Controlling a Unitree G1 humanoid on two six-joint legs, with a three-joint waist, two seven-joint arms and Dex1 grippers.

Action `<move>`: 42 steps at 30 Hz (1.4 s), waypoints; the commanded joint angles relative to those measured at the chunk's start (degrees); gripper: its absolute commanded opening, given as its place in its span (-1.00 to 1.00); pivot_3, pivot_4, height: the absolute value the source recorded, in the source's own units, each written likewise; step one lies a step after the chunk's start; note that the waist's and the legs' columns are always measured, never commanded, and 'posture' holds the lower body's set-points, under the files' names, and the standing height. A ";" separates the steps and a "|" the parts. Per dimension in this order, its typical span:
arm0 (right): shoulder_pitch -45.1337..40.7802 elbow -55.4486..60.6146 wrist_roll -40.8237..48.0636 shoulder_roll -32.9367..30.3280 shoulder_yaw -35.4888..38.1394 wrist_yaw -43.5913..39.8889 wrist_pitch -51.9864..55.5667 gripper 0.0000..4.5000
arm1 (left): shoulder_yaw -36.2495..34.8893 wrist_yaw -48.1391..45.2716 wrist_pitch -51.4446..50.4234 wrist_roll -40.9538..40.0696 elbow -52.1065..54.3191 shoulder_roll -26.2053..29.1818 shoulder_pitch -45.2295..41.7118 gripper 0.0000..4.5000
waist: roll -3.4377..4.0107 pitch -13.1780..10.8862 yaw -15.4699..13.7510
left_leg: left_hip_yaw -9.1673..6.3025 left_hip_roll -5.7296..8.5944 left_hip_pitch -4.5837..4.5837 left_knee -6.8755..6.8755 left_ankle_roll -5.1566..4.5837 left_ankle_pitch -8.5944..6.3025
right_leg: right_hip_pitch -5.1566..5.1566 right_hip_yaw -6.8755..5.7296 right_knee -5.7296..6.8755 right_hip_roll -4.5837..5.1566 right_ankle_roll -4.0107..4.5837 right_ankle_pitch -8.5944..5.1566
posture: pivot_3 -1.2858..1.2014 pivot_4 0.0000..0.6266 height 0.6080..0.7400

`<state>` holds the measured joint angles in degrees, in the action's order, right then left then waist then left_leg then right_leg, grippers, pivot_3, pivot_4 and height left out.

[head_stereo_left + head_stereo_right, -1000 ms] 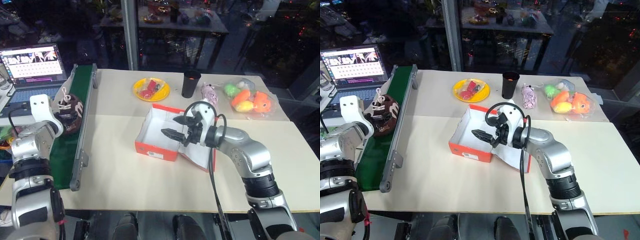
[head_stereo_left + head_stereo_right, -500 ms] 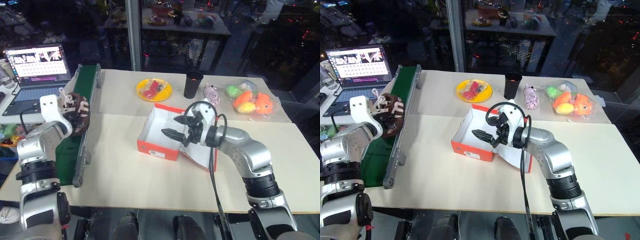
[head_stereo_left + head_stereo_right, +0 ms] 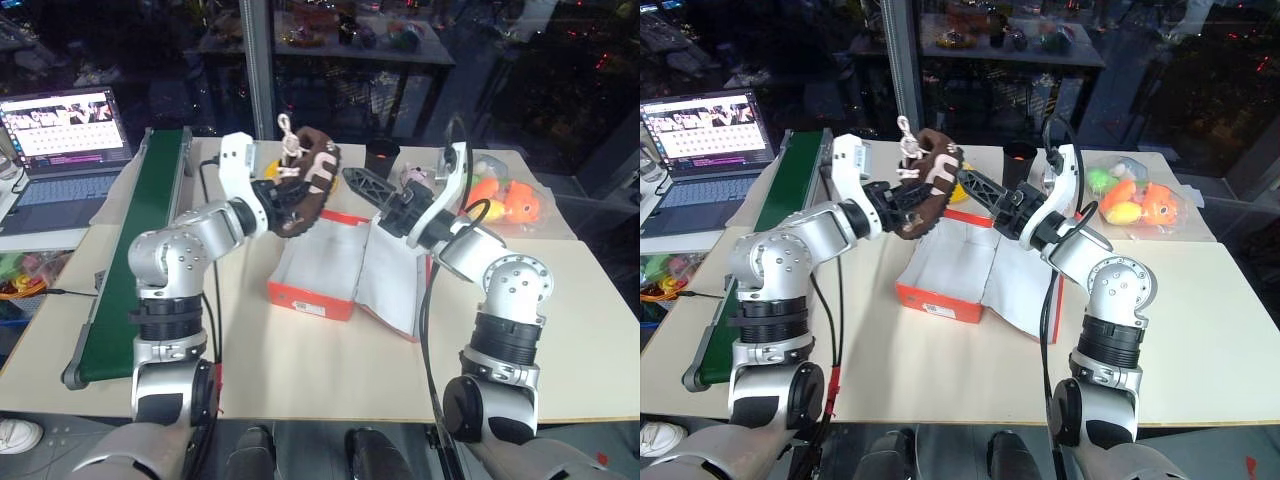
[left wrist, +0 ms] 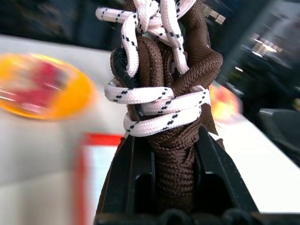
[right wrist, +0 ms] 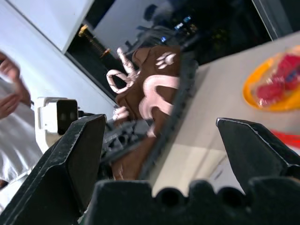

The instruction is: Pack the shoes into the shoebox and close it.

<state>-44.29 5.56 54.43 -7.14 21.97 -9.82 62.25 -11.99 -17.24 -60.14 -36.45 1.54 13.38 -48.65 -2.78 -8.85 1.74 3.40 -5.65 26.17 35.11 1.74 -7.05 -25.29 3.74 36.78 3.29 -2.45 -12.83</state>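
Note:
The shoe is held upright by its sides [image 3: 290, 178] in my left gripper, so my right gripper should grab the shoe from the sole side [image 3: 329, 190] and lay it in the shoebox.
A dark brown shoe [image 3: 303, 188] with cream laces and white side markings hangs in the air over the far left corner of the shoebox, sole turned toward the right arm. My left gripper [image 4: 171, 180] is shut on its tongue and upper, with fingers [image 4: 125, 185] on either side. The red-orange shoebox [image 3: 305, 293] lies open on the table, white inside, its lid [image 3: 395, 290] folded out to the right. My right gripper [image 3: 375, 196] is open, raised over the box's far edge, and points at the shoe [image 5: 150, 105] without touching it.
A green conveyor belt [image 3: 125, 250] runs along the table's left side, with a laptop [image 3: 65, 125] to its left. At the back are a yellow plate [image 5: 276, 84], a black cup [image 3: 381, 155] and a bag of toy fruit [image 3: 505, 203]. The cream table [image 3: 300, 370] extends toward me.
My left arm carried the shoe from the conveyor belt up and right to above the box. My right gripper rose out of the box, rolled, and now faces the shoe, still open.

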 commanded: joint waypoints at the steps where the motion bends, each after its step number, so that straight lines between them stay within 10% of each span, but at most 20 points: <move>1: -0.25 1.99 2.86 0.36 0.43 2.65 0.70 1.00 | 0.20 -0.10 0.52 -1.69 2.32 -1.24 -1.85 -0.77 | 0.00 0.00 0.25 | -0.01 0.00 0.00 0.01 -0.02 0.01 | 0.01 0.00 0.00 0.00 0.00 0.00 | 0.03 -0.52 0.94; 12: 1.51 1.90 4.84 0.57 -0.16 5.25 -0.92 1.00 | 0.74 1.59 -0.43 -3.45 2.30 -6.00 -1.31 -0.77 | 0.00 0.00 0.43 | -0.06 0.03 0.02 0.08 -0.05 0.03 | 0.05 0.00 -0.02 0.01 -0.02 0.01 | 0.03 -0.52 0.94; 27: -0.43 -2.82 2.62 1.28 -1.24 4.48 -6.96 -0.90 | -0.85 4.65 -1.86 -5.70 2.46 -7.53 -1.53 -0.79 | 0.01 -0.01 0.72 | -0.10 0.04 0.02 0.08 -0.05 0.03 | 0.06 0.00 -0.03 -0.01 -0.02 0.01 | 0.03 -0.52 0.94; 37: -5.89 -6.97 -5.91 -3.60 -3.51 6.64 -11.40 -0.91 | -7.58 8.01 -0.94 -5.47 -0.18 -2.05 -0.64 0.83 | 0.02 -0.02 0.76 | -0.11 0.05 0.02 0.07 -0.05 0.03 | 0.05 0.00 -0.04 -0.01 -0.02 0.01 | 0.03 -0.52 0.94; 42: -9.72 -9.64 -12.74 -5.87 -6.92 12.51 -7.80 -0.91 | -6.51 6.59 -1.23 -2.51 -1.43 5.61 2.29 0.83 | 0.05 -0.03 0.87 | -0.11 0.05 0.00 -0.06 -0.05 0.03 | 0.00 0.00 -0.05 -0.02 -0.01 0.00 | 0.03 -0.52 0.94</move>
<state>-51.46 -4.83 43.57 -12.88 16.44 0.43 53.05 -19.58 -9.62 -62.27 -40.24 -0.71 17.44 -46.83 -2.74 -8.88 2.61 3.29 -5.60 26.17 35.01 1.69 -7.02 -25.29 3.74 36.71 3.26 -2.46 -12.84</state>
